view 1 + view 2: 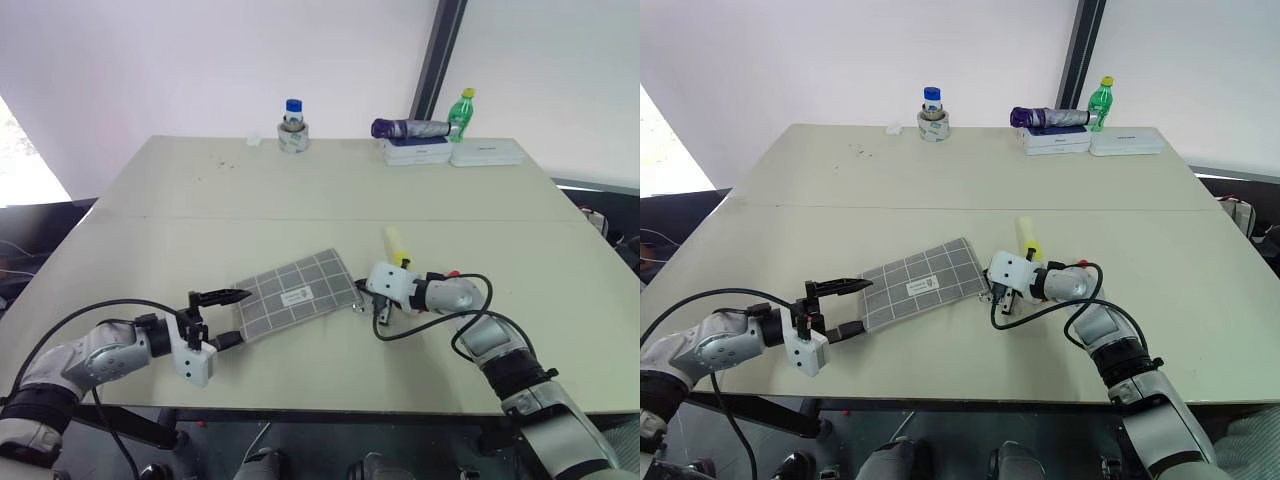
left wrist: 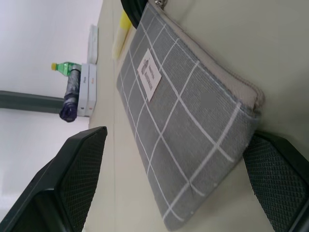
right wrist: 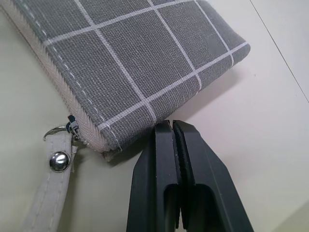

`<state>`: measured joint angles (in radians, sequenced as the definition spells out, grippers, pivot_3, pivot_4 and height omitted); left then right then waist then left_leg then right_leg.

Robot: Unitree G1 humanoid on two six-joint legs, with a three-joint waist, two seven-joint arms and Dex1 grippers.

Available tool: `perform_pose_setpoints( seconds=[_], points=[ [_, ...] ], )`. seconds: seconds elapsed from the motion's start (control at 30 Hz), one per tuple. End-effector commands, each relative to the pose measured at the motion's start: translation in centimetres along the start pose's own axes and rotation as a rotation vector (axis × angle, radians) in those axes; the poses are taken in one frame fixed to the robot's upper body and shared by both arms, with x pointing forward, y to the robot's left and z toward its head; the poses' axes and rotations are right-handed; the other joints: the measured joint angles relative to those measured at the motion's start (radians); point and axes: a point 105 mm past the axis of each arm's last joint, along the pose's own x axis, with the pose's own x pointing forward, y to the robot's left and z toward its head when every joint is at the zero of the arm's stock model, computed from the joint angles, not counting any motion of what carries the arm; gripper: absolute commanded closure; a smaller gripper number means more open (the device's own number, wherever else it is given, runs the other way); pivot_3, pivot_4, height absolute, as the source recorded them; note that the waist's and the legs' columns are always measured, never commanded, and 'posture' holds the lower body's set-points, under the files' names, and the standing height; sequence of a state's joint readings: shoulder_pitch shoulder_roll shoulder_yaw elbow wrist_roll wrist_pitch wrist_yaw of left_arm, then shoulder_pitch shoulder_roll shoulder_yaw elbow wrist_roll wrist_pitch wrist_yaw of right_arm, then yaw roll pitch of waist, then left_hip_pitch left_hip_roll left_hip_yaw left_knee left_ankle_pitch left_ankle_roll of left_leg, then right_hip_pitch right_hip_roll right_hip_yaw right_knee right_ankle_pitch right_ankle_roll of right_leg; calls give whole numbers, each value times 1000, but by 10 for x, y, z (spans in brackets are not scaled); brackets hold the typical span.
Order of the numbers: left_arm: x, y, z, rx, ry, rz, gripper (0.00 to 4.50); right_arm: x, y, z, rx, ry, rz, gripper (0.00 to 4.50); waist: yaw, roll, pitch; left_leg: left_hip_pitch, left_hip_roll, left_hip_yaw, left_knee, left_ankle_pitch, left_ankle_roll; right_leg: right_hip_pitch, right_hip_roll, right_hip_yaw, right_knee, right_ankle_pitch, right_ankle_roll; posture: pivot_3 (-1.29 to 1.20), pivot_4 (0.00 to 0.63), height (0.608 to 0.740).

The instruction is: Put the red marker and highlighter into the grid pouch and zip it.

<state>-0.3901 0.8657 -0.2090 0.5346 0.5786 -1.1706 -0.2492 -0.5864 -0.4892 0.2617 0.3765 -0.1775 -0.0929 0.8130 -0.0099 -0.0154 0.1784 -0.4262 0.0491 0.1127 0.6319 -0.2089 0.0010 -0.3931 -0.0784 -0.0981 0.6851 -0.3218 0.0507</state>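
Note:
The grid pouch lies flat with its zipper pull (image 1: pixel 357 307) low. My left gripper should hold the opposite end (image 1: pixel 244 315) tight and tip the zipper up before my right gripper unzips it.
The grid pouch (image 1: pixel 295 295) lies flat near the table's front edge, label side up. My left gripper (image 1: pixel 243 316) is open and straddles the pouch's left end (image 2: pixel 193 125), one finger on each side. My right gripper (image 3: pixel 171 126) is shut on nothing, its tips almost at the pouch's right corner, beside the zipper pull and its strap (image 3: pixel 59 159). The highlighter (image 1: pixel 395 243) lies on the table just behind my right gripper (image 1: pixel 368 290). The red marker (image 1: pixel 455 273) shows as a small red end behind my right wrist. My arm hides the rest of it.
Along the table's back edge stand a blue-capped bottle on a tape roll (image 1: pixel 293 127), a folded purple umbrella (image 1: pixel 410 128) on white boxes (image 1: pixel 450 153), and a green bottle (image 1: pixel 461 112). The table's front edge (image 1: pixel 330 408) runs just below both arms.

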Motion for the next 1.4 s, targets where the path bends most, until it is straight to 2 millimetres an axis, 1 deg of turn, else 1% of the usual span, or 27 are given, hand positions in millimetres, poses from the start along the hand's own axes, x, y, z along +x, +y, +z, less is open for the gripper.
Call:
perform_pose_setpoints(
  seconds=[0.03,0.17,0.23,0.3,0.43,0.5,0.67,0.73,0.77,0.87,0.9,0.97,1.0,1.07,1.1,1.17,1.27,1.4],
  points=[
    [5,-11,0,-16,-6,-47,0,-2,-7,10,-27,-28,-24,4415,-1,0,0,0,0,0,0,0,0,0,0,0,0,0,0,0,150,737],
    [5,-7,-2,-26,-1,-35,0,-3,-7,10,-24,-27,-29,4415,-2,0,0,0,0,0,0,0,0,0,0,0,0,0,0,0,150,737],
    [4,-9,-2,-41,1,-38,552,-3,-7,9,-24,-26,-30,4500,-2,0,0,0,0,0,0,0,0,0,0,0,0,0,0,0,150,737],
    [4,-10,-1,-55,-4,-46,1344,-4,-7,9,-24,-26,-31,4500,-3,0,0,0,0,0,0,0,0,0,0,0,0,0,0,0,150,737],
    [5,-10,0,-69,-10,-39,3494,-5,-8,8,-27,-21,-36,4500,-3,1,0,0,0,0,0,0,0,0,0,0,0,0,0,0,150,737],
    [6,-10,1,-82,-13,-37,4439,-5,-9,8,-32,-21,-38,4500,-2,2,-1,0,0,0,0,0,0,0,0,0,0,0,0,0,150,737],
    [4,-9,0,-131,-7,-23,4439,-4,-11,10,-24,-31,-46,4500,-4,2,-1,0,0,0,0,0,0,0,0,0,0,0,0,0,150,737],
    [4,-3,-1,-172,-2,11,4439,-6,-13,13,-19,-45,-53,4500,-4,2,-1,0,0,0,0,0,0,0,0,0,0,0,0,0,150,737],
    [4,-1,-1,-210,1,30,4439,-7,-16,15,-11,-55,-65,4500,-4,2,-1,0,0,0,0,0,0,0,0,0,0,0,0,0,150,737],
    [1,19,-7,-347,23,175,4439,-14,-32,23,29,-93,-120,4500,-5,2,-1,0,0,0,0,0,0,0,0,0,0,0,0,0,150,737],
    [-2,25,-9,-396,25,213,4439,-16,-37,25,68,-109,-132,4500,-4,2,-1,0,0,0,0,0,0,0,0,0,0,0,0,0,150,737],
    [-8,33,-9,-441,23,243,4439,-24,-51,32,126,-156,-182,4500,-5,2,-1,0,0,-1,0,0,0,0,0,0,1,0,0,0,150,737],
    [-11,35,-10,-469,26,256,4483,-29,-57,34,170,-176,-196,4255,-5,2,-1,0,0,-1,0,0,0,0,0,0,1,0,0,0,150,737],
    [-17,37,-10,-487,35,277,4500,-37,-62,35,225,-192,-192,3621,-5,2,-1,0,0,-1,0,0,0,0,0,0,1,0,0,0,150,737],
    [-19,38,-10,-507,39,297,4500,-41,-66,34,258,-197,-215,3121,-5,2,-1,0,0,-1,0,0,0,0,0,0,0,0,0,0,150,737],
    [-21,39,-10,-520,49,320,4500,-46,-65,36,342,-229,-207,2068,-5,2,-1,0,0,-1,0,0,0,0,0,0,0,0,0,0,150,737],
    [-20,43,-9,-533,55,355,4500,-47,-54,42,422,-252,-150,540,-3,2,-1,0,0,-1,0,0,0,0,0,0,0,0,0,0,150,737],
    [-20,46,-8,-557,59,394,4500,-41,-31,48,502,-254,-96,540,-3,2,-1,0,0,-1,0,0,0,0,0,0,0,0,0,0,150,737]
  ],
)
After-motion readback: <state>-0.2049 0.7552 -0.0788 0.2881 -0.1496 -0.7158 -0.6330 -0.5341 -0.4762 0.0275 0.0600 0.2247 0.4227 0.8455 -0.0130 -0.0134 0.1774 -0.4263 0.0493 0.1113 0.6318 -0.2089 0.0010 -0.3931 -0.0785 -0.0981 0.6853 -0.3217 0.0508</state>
